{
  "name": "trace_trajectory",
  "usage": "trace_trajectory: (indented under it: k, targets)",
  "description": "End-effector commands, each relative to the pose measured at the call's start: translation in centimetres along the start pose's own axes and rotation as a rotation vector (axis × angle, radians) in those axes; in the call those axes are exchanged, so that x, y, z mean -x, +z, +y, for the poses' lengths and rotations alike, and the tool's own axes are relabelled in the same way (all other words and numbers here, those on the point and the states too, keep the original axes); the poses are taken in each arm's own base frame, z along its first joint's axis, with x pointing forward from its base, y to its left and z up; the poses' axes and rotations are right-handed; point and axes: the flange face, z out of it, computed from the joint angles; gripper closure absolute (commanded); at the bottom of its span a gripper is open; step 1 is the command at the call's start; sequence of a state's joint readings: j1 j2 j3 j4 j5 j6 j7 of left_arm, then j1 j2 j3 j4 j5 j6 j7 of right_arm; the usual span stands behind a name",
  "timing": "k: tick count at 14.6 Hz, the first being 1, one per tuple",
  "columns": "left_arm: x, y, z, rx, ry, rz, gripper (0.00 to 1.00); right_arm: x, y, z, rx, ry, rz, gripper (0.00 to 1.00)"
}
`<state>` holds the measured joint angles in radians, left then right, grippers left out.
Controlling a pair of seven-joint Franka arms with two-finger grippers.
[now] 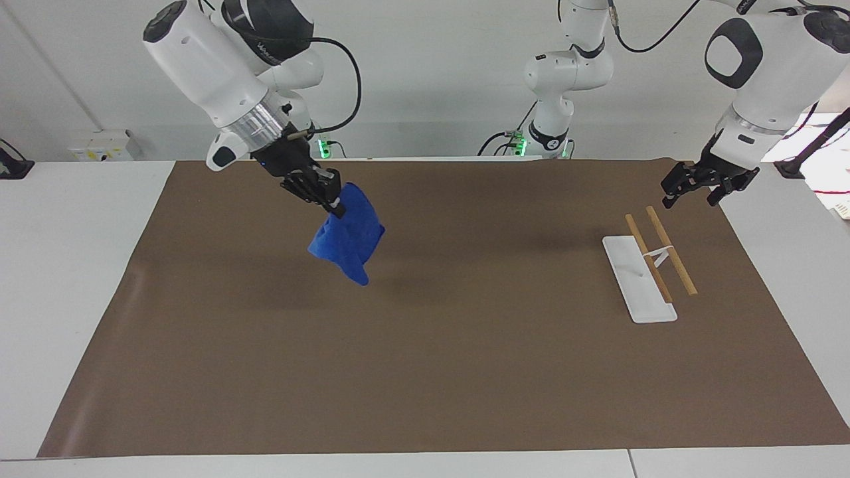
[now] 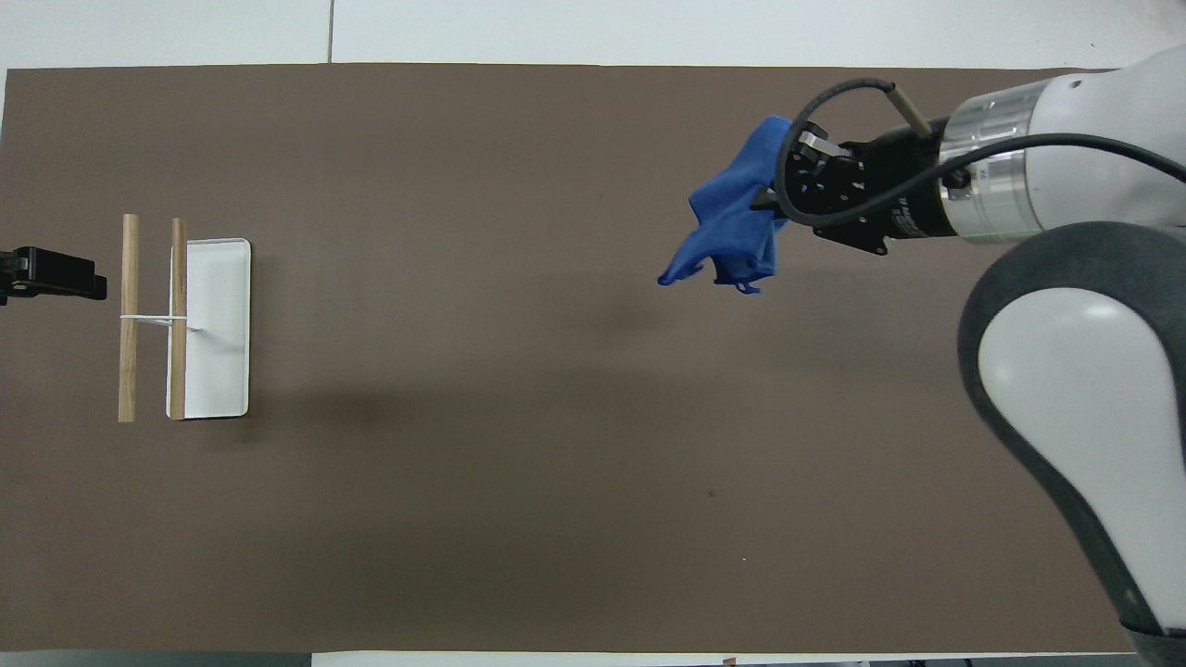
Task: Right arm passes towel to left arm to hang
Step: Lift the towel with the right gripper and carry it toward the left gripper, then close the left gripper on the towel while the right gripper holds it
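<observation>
I see the blue towel (image 2: 736, 202) drooping in limp folds (image 2: 741, 251), so it will spread out and drape across the wooden rods when I pull it over.
The blue towel (image 1: 348, 239) hangs bunched in the air over the brown mat, toward the right arm's end of the table. My right gripper (image 1: 335, 207) is shut on its upper edge and points slantwise down toward the table's middle. In the overhead view the towel (image 2: 732, 227) droops from the right gripper (image 2: 774, 192). My left gripper (image 1: 692, 197) waits open and empty above the mat's edge at the left arm's end, close to the rack's wooden rods (image 1: 671, 249). Only the tip of the left gripper (image 2: 56, 274) shows in the overhead view.
A rack stands at the left arm's end: a white tray (image 1: 637, 282) as its base and two wooden rods joined by a white bracket. In the overhead view the tray (image 2: 218, 343) lies beside the rods (image 2: 128, 315). A brown mat (image 1: 425, 372) covers the table.
</observation>
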<state>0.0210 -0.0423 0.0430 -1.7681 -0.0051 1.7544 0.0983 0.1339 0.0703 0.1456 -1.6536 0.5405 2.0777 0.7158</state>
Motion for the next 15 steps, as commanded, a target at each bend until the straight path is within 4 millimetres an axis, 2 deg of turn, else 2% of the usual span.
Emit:
trace_trajectory:
  k: [1,3,6,7,8,10,12,15]
  targets:
    - [0.3,-0.4,0.2,-0.014,0.004,0.025,0.00,3.1,4.5,-4.6,-0.147,0.190,0.002,1.00]
    - [0.2,-0.3,0.4,-0.014,0.005,0.022,0.00,5.9,7.7,-7.1,-0.246,0.290,0.019,1.00]
    - [0.9,-0.1,0.5,-0.011,0.005,-0.004,0.00,8.9,12.4,-9.0,-0.363,0.414,0.002,1.00]
    - [1.2,0.7,0.6,-0.010,0.003,-0.019,0.00,10.0,13.8,-9.5,-0.371,0.438,-0.013,1.00]
    - [1.5,0.7,0.9,-0.010,-0.013,-0.017,0.00,10.9,14.3,-10.2,-0.394,0.472,-0.027,1.00]
    - [1.2,0.7,3.8,-0.006,-0.120,-0.011,0.00,11.6,14.5,-10.7,-0.418,0.559,-0.049,1.00]
    - [0.9,0.8,6.1,0.072,-0.276,-0.010,0.00,13.7,15.4,-11.2,-0.405,0.598,-0.084,1.00]
    - [0.2,1.2,7.9,0.227,-0.572,-0.044,0.00,14.3,15.2,-11.5,-0.443,0.609,-0.080,1.00]
